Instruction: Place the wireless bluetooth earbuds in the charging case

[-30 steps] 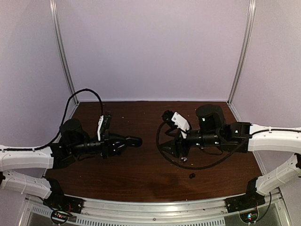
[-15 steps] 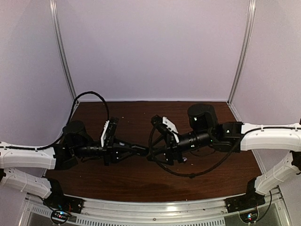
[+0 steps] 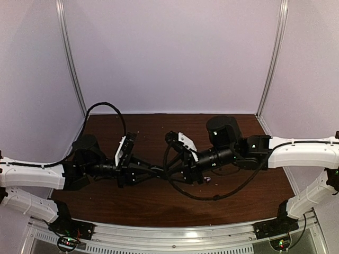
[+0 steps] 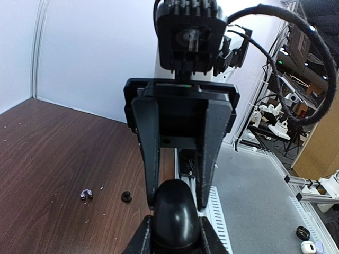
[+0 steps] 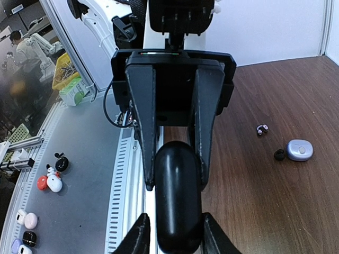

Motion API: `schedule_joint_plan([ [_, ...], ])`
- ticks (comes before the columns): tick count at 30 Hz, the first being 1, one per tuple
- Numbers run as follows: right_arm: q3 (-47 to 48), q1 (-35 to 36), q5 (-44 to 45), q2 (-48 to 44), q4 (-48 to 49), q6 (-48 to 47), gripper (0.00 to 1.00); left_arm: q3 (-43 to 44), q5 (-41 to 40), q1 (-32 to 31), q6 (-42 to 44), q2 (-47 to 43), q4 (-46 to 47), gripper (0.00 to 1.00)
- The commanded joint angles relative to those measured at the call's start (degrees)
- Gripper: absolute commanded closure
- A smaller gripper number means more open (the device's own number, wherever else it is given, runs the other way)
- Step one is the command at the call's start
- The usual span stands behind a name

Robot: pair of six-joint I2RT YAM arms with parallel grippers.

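Note:
Only the end of the charging case [image 4: 176, 236] is held by my left gripper's fingers. My left gripper should open, reach farther [image 4: 175, 200] along the case and close deeper before my right gripper lets go.
The charging case [image 5: 177, 196] is a dark glossy oval with its lid down, held in the air over the middle of the table. My left gripper [image 3: 160, 170] is shut on one end of it; in the left wrist view its fingers [image 4: 142, 237] press the case [image 4: 175, 214] from both sides. My right gripper [image 3: 171, 172] faces it from the other end. Its jaws flank the case closely, with a thin gap showing on one side. One pale-purple earbud [image 5: 300, 150] lies on the wood below the right arm, and shows as a pale speck [image 3: 208, 180] from above.
A tiny purple hook-shaped bit [image 5: 261, 128] and a small black bit [image 5: 279, 154] lie on the brown table [image 3: 153, 132] near the earbud. The right arm's cable [image 3: 212, 197] loops low over the wood. White walls close the back and sides.
Both arms have swung inward until the grippers meet nose to nose at the centre. The right jaws have narrowed round the free end of the case. The left grip is unchanged.

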Motion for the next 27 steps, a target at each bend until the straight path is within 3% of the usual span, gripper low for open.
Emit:
schedule_joint_plan([
  [1, 1.67, 0.52, 0.22, 0.42, -1.55, -1.22, 0.69, 2.02, 0.44, -0.23, -0.12, -0.17, 4.18, 1.0],
  [9, 2.28, 0.59, 0.18, 0.43, -2.49, -1.65, 0.82, 1.93, 0.05, -0.23, -0.11, -0.22, 4.27, 1.0],
  [16, 2.38, 0.59, 0.88, -0.67, -2.04, -1.25, 0.94, 1.28, -1.19, -0.23, 0.73, -0.69, 1.39, 0.66],
  [27, 2.46, 0.61, 2.37, -1.16, -1.05, -0.15, 0.97, 1.54, -2.12, -1.91, 2.38, 0.61, -0.11, 0.54],
])
